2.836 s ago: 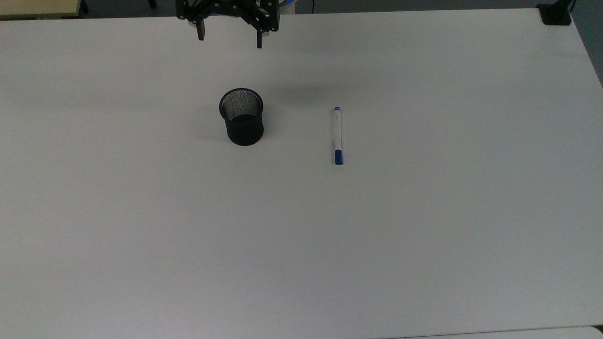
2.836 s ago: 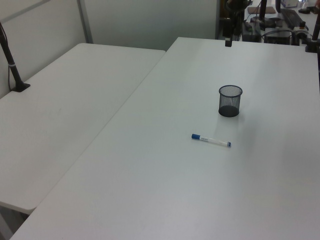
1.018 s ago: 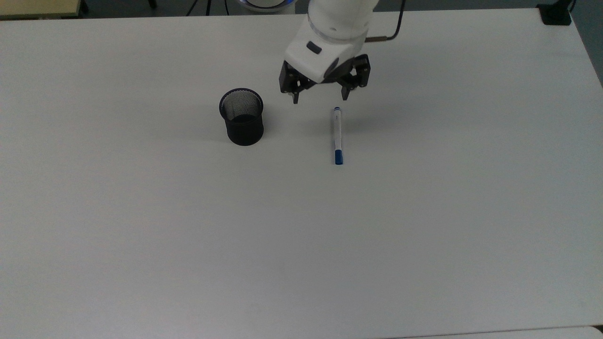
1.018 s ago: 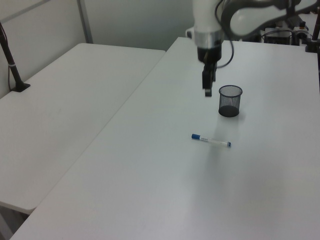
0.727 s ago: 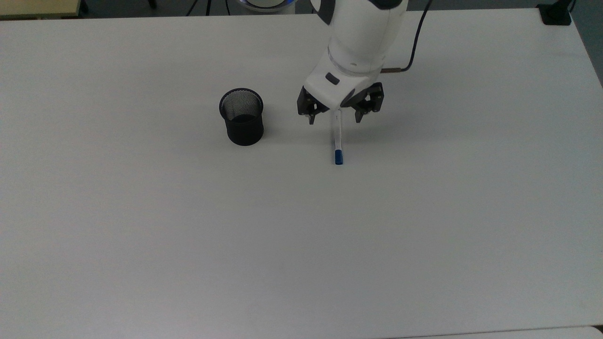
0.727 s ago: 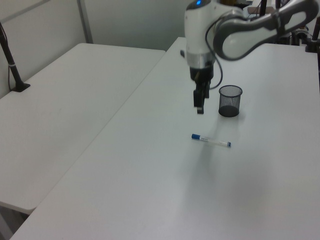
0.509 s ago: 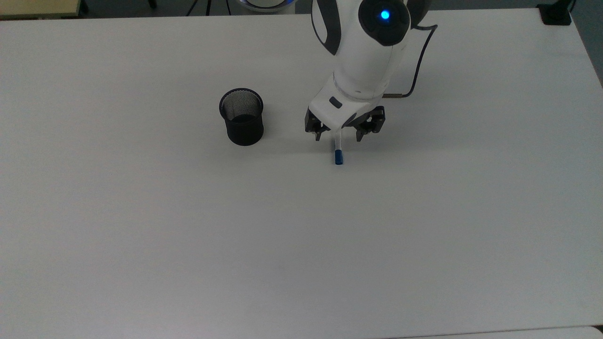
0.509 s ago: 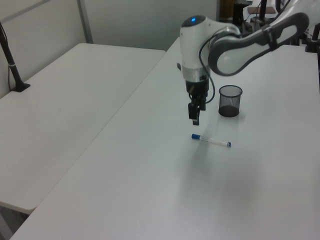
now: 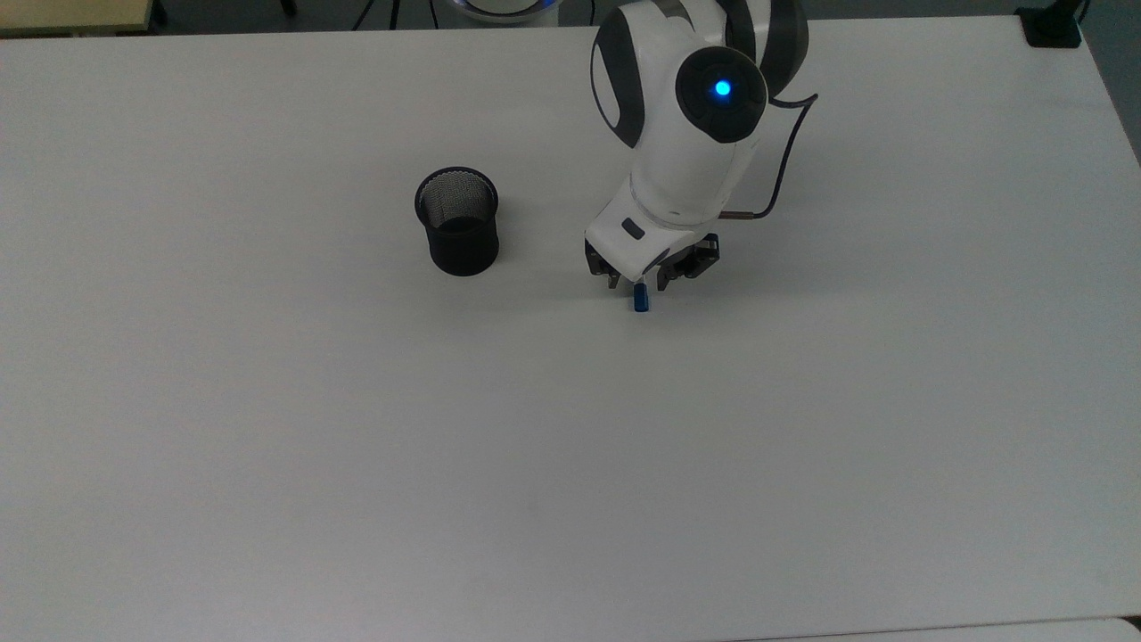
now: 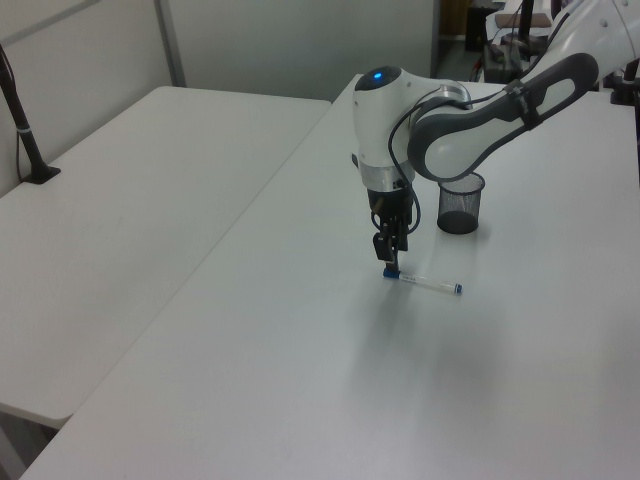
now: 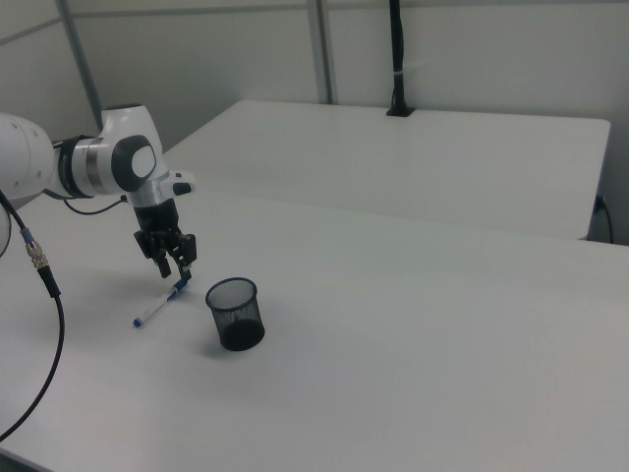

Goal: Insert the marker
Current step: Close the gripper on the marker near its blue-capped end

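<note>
My gripper will insert the marker, and its blue cap (image 10: pixel 391 273) will lean out over the cup's rim. The marker looks longer than the black mesh cup (image 10: pixel 460 205).
The marker (image 9: pixel 640 300) lies flat on the white table (image 9: pixel 357 446), its white barrel mostly hidden under the arm in the top view with the blue cap sticking out. In the left view the marker (image 10: pixel 428 284) points right from its blue cap. My gripper (image 9: pixel 636 284) is open and low over the cap end, one finger on each side of the barrel. In the left view the gripper (image 10: pixel 389 263) hangs just above the cap, and in the right view the gripper (image 11: pixel 175 268) sits over the marker (image 11: pixel 155 309). The black mesh cup (image 9: pixel 456 221) stands upright and empty to the top view's left.
A second white table (image 10: pixel 100 210) adjoins on the left view's left, with a black post (image 10: pixel 25 130) clamped to it. A black clamp (image 9: pixel 1052 27) sits at the top view's upper right corner. The arm's cable (image 11: pixel 44 295) hangs at the right view's left.
The arm came from the table's far edge over the marker and dropped down. The gripper now straddles the barrel by the cap. Marker and cup have not moved.
</note>
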Controlling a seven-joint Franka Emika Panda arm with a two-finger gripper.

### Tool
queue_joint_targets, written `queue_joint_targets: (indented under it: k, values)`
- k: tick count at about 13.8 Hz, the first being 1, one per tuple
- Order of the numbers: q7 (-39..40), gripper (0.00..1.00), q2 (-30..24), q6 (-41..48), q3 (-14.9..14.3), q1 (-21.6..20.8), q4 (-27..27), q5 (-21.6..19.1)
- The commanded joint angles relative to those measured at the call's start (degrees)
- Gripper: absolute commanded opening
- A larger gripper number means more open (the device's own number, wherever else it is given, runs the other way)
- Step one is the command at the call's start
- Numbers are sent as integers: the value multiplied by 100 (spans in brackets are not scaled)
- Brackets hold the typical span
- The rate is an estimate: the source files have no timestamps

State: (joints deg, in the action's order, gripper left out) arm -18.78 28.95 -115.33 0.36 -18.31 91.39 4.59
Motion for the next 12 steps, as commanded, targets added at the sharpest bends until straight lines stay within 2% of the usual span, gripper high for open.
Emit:
queue_joint_targets:
  k: [1, 4, 5, 7, 8, 12]
  values:
    - [-108, 57, -4, -148, -27, -137, 125, -73]
    - [-213, 54, 75, -165, -27, -146, 221, -55]
    - [-222, 50, 93, -165, -19, -138, 222, -55]
    - [-231, 23, 93, -174, 8, -138, 213, -64]
    - [-231, 16, 93, -226, 25, -146, 222, -73]
    - [-363, 15, 85, -376, 25, -146, 213, -64]
